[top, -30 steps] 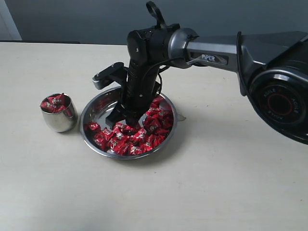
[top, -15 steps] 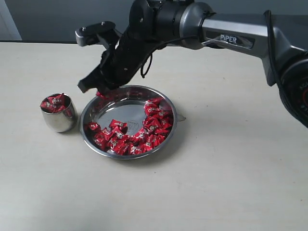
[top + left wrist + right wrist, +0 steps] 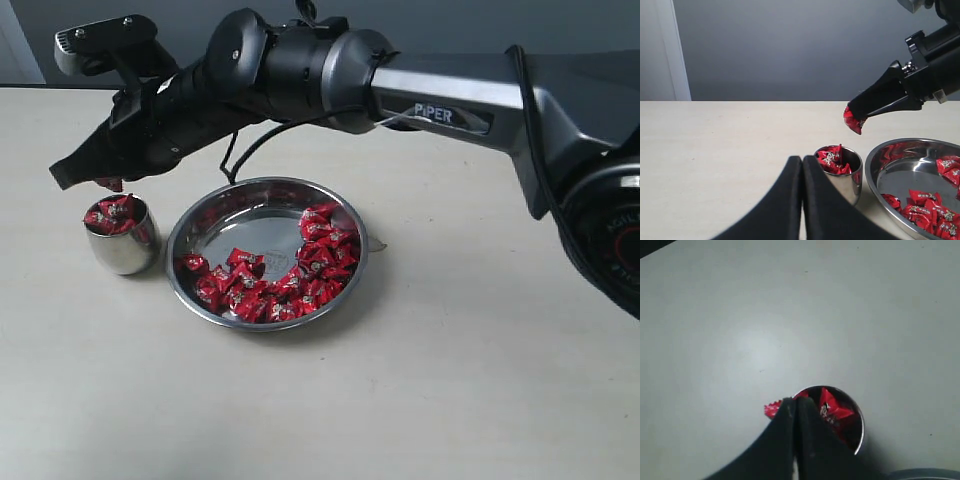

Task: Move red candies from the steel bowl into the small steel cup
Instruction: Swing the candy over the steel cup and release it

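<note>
My right gripper should keep going down toward the cup's opening (image 3: pixel 839 159) and let go there, as the red candy (image 3: pixel 854 121) is hanging clear above the cup's rim.
My right gripper (image 3: pixel 68 177) hangs just above the small steel cup (image 3: pixel 124 250), shut on one red candy (image 3: pixel 109 185). In the left wrist view that candy (image 3: pixel 854 121) sticks out below the right gripper's tip (image 3: pixel 856 110). In the right wrist view the candy (image 3: pixel 772 410) pokes out beside the closed fingertips (image 3: pixel 794 403), over the rim of the cup (image 3: pixel 860 432). The cup holds a few red candies (image 3: pixel 112 212). More red candies (image 3: pixel 290 280) lie along the near and right side of the steel bowl (image 3: pixel 245 222). My left gripper (image 3: pixel 802 161) is shut and empty, well back from the cup (image 3: pixel 849 182).
The bowl (image 3: pixel 890 167) stands right beside the cup on a pale tabletop (image 3: pixel 450 380). The right arm (image 3: pixel 440 100) stretches across over the bowl's far side. A grey wall runs behind the table.
My right gripper lifted out of the bowl with one candy and swung left and up, from among the candies to above the cup. Bowl and cup stayed put.
</note>
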Action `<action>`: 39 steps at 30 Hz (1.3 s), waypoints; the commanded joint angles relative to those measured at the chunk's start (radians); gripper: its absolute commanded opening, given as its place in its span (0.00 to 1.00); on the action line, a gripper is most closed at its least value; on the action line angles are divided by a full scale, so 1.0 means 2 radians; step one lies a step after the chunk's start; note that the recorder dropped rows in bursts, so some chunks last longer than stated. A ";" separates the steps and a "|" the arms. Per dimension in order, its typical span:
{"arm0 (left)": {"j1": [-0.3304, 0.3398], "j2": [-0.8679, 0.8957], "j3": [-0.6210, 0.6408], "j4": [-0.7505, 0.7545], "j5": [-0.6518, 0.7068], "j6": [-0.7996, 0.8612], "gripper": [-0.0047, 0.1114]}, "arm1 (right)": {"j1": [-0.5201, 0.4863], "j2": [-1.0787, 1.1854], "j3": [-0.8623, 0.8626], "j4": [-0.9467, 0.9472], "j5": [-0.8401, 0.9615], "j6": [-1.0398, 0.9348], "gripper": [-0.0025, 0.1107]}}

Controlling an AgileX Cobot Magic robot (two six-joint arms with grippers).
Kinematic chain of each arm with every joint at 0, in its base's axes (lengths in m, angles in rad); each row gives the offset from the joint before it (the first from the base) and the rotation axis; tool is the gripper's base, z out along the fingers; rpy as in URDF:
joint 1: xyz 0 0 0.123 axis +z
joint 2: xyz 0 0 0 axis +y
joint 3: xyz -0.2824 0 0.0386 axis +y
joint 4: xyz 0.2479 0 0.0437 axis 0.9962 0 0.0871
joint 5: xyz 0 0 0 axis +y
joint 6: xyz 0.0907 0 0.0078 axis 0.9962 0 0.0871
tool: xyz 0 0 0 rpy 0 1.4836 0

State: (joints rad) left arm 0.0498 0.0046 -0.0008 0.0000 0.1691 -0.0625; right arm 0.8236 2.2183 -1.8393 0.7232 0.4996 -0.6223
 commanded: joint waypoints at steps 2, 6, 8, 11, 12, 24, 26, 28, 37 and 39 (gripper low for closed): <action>-0.003 -0.002 0.000 0.000 -0.003 -0.002 0.04 | 0.002 0.007 -0.001 -0.005 -0.020 -0.006 0.02; -0.003 -0.002 0.000 0.000 -0.003 -0.002 0.04 | 0.002 0.022 -0.001 -0.004 -0.023 -0.010 0.02; -0.003 -0.002 0.000 0.000 -0.003 -0.002 0.04 | 0.003 0.027 -0.001 0.006 -0.027 -0.018 0.02; -0.003 -0.002 0.000 0.000 -0.003 -0.002 0.04 | 0.003 0.030 -0.001 0.006 -0.044 -0.020 0.02; -0.003 -0.002 0.000 0.000 -0.003 -0.002 0.04 | 0.003 0.031 -0.001 0.006 -0.044 -0.020 0.02; -0.003 -0.002 0.000 0.000 -0.003 -0.002 0.04 | 0.003 0.031 -0.001 0.006 -0.044 -0.025 0.32; -0.003 -0.002 0.000 0.000 -0.003 -0.002 0.04 | 0.003 0.031 -0.001 0.006 -0.048 -0.027 0.32; -0.003 -0.002 0.000 0.000 -0.003 -0.002 0.04 | 0.001 0.027 -0.001 -0.001 -0.064 -0.027 0.31; -0.003 -0.002 0.000 0.000 -0.003 -0.002 0.04 | 0.001 0.015 -0.001 -0.048 -0.098 -0.027 0.31; -0.003 -0.002 0.000 0.000 -0.003 -0.002 0.04 | 0.001 0.015 -0.001 -0.057 -0.086 -0.025 0.31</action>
State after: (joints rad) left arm 0.0498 0.0046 -0.0008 0.0000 0.1691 -0.0625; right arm 0.8295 2.2614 -1.8393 0.6428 0.3158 -0.6697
